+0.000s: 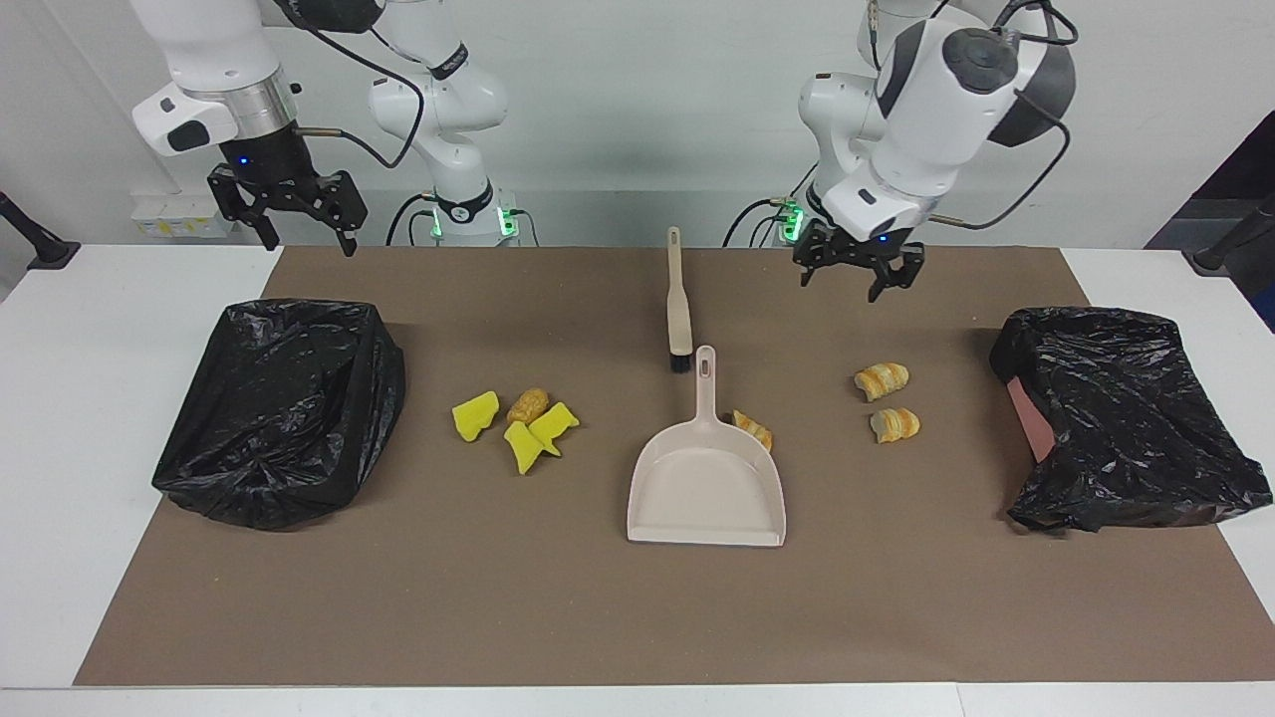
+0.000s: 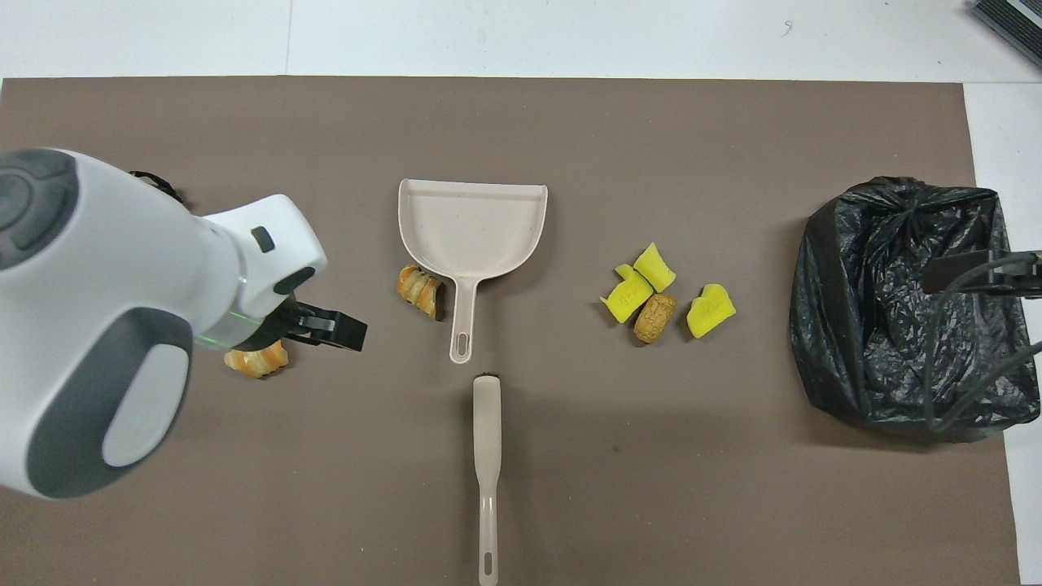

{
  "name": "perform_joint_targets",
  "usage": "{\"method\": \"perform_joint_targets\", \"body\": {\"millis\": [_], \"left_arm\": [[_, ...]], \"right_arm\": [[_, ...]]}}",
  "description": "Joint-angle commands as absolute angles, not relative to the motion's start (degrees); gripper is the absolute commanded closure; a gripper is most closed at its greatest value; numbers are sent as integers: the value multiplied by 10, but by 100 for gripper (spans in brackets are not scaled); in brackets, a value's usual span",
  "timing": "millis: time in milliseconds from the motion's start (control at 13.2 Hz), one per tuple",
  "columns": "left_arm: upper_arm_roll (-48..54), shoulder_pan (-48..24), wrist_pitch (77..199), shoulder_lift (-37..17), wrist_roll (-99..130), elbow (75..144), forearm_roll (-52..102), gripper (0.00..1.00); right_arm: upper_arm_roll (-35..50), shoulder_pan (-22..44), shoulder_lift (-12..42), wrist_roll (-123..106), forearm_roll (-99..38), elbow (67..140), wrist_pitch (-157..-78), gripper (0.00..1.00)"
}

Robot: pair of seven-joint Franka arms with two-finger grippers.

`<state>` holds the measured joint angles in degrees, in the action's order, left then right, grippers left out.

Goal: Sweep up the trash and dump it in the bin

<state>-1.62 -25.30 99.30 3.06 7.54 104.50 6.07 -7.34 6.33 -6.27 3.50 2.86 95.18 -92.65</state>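
The brush's thin handle is clear of the dustpan. My left gripper should keep going toward that handle [image 2: 488, 518] until its open fingers are on both sides of it, and then close.
The trash lies on the brown mat in two groups. Three yellow wedges [image 1: 523, 443] [image 2: 625, 297] ring a brown lump [image 1: 527, 404] [image 2: 655, 317] toward the right arm's end. Two striped croissant pieces [image 1: 882, 379] [image 1: 894, 424] lie toward the left arm's end, and a third [image 1: 754, 428] [image 2: 420, 290] touches the beige dustpan [image 1: 705, 488] [image 2: 472, 224]. The beige brush [image 1: 678, 299] [image 2: 487, 464] lies just nearer the robots than the dustpan handle. My left gripper [image 1: 857, 284] [image 2: 334, 330] hangs open and empty over the mat between brush and croissants. My right gripper [image 1: 309, 244] waits open over its bin [image 1: 284, 408] [image 2: 895, 301].
A second black-bagged bin [image 1: 1126, 428] stands upright at the left arm's end, with a pink wall showing. In the overhead view the left arm covers that bin and one croissant piece. White table [image 1: 100, 398] borders the mat.
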Motion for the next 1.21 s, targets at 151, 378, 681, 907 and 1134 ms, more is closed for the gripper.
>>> {"method": "perform_joint_targets", "body": {"millis": [151,378,681,907,1134], "left_arm": [[-25,-359,1064,58,198,1148,63,0],[-24,-428,1118,67,251,1213,63,0],[-24,-504,1205,61,316,1298,63,0],[-23,-547,1257,66,352,1356,63,0],[-22,-582,1286,69,365,1383,80,0]], "right_arm": [[-69,54,-59,20,13,945,-926,0],[-69,54,-60,20,13,946,-925,0],[-69,54,-59,20,13,945,-925,0],[-69,54,-59,20,13,945,-925,0],[-69,54,-60,20,13,945,-925,0]]}}
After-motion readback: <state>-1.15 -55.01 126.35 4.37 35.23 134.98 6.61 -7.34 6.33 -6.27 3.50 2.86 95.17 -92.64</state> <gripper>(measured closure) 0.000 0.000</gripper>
